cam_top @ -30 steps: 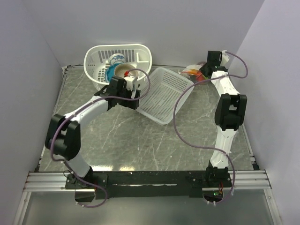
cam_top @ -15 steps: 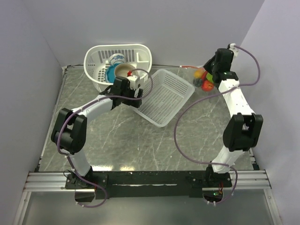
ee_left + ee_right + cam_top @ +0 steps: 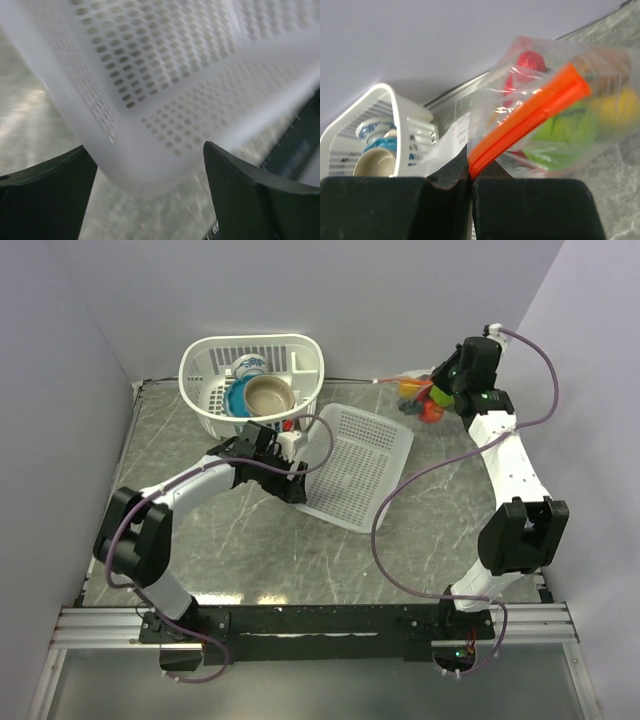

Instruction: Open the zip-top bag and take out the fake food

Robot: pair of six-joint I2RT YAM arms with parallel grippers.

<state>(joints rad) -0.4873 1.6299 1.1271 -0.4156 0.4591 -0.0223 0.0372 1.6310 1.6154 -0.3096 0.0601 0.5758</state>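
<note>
The rectangular mesh basket lies at a slant across the middle, so next my left gripper pulls it square toward the front edge before my right gripper brings the bag over.
The zip-top bag hangs off the table at the far right, clear plastic with an orange zip strip. My right gripper is shut on one end of that strip. Inside the bag lies the fake food: a green lime, a yellow fruit and a red piece. My left gripper is open at the near-left corner of the rectangular white mesh basket, whose corner sits between the spread fingers, with the left finger touching its rim.
The rectangular mesh basket lies tilted mid-table. A round white basket at the back left holds a blue bowl and a beige bowl. Grey walls close in on the left, back and right.
My right gripper has risen and lifted the bag off the table. My left gripper has moved nearer and down to the rectangular basket's corner, and the basket has shifted and tilted.
</note>
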